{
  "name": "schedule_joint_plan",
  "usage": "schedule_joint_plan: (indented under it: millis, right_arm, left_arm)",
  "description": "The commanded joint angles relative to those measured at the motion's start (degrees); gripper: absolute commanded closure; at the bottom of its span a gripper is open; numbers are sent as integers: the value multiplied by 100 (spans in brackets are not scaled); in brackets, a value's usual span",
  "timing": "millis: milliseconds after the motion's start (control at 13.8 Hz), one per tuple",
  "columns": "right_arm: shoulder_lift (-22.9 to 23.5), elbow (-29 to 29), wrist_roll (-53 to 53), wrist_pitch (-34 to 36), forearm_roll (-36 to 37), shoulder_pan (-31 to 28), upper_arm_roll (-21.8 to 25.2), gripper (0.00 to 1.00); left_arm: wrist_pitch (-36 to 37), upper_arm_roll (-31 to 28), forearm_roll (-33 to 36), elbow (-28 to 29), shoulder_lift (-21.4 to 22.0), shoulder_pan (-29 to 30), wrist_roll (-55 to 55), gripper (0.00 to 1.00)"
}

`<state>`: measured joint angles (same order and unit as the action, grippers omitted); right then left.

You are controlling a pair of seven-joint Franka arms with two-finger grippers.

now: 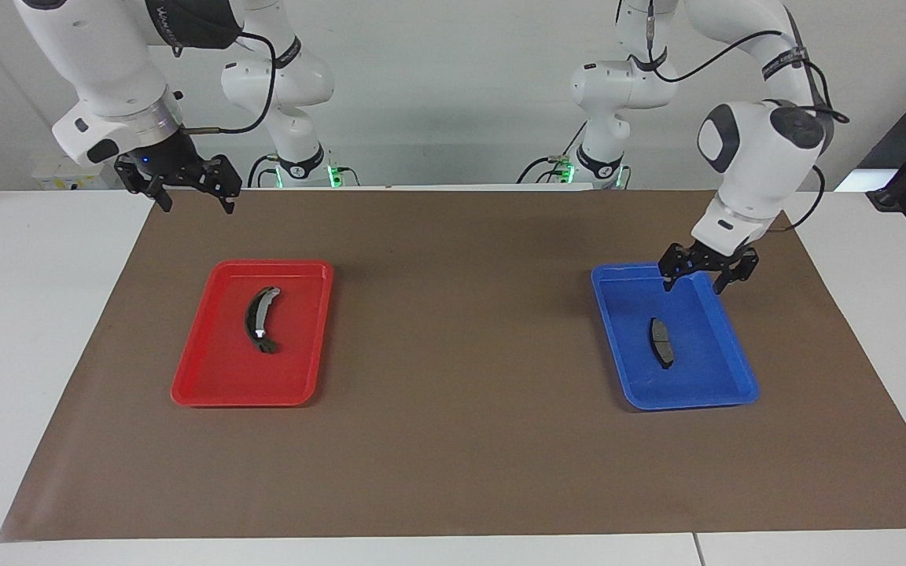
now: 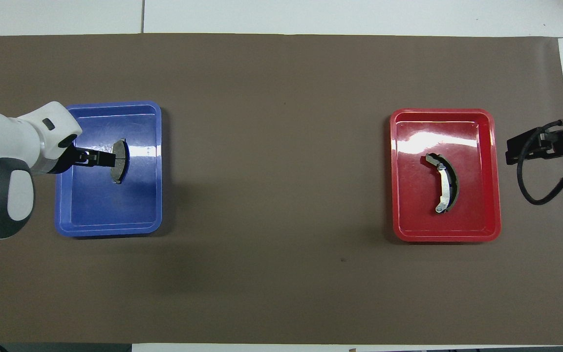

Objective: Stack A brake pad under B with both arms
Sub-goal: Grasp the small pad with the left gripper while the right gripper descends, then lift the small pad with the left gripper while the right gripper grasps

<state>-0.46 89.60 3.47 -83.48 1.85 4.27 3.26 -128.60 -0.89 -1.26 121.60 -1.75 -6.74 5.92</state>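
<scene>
The A brake pad (image 2: 120, 161) will still peek out when the robot stacks B over it, because B's slim crescent has an open inner curve (image 2: 434, 188).
The A brake pad (image 1: 661, 343) (image 2: 119, 161), a short flat dark-grey oblong, lies in the blue tray (image 1: 697, 381) (image 2: 110, 210). My left gripper (image 1: 693, 286) (image 2: 108, 159) is open and empty, up in the air over the tray's middle, above the pad and not touching it. B (image 1: 260, 320) (image 2: 445, 183), a crescent-shaped dark brake shoe with a silver strip, lies in the red tray (image 1: 225, 377) (image 2: 418, 215). My right gripper (image 1: 196, 206) (image 2: 510, 152) is open and empty, raised high beside the red tray over the mat's edge.
Both trays sit on a brown mat (image 1: 461, 354) (image 2: 281, 195) that covers the white table, the blue tray toward the left arm's end and the red tray toward the right arm's end. A wide stretch of bare mat lies between the trays.
</scene>
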Motion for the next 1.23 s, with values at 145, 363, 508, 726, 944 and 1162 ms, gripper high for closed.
schedule_joint_plan:
  millis: [145,363,508,726,944,1162]
  right_arm:
    - [-340,749,-57,-650,0,-32,-27,0]
    - [-902,2120,-547,-1748,0,-137,25,0]
    - [-721,2543,-620,-2363,-9,-251,26,0]
    - [-184,3044,-602,-3522,-9,-190,17,0]
    - [-139,3825,-602,-4560,-9,-190,17,0]
    - [-16,4100,-594,-5055,-9,-181,17,0]
  left_arm:
    - [-1298,-61,-23,408,-668,-74,-29,6]
    - [-1465,-61,-23,470,-809,15,-38,10]
    - [-1492,-61,-23,479,-835,14,-47,27]
    - [-1501,-61,-23,584,-809,15,-47,50]
    - [-1545,-69,-23,716,-783,23,-47,48]
    - [-1773,-69,-23,716,-800,23,-73,52]
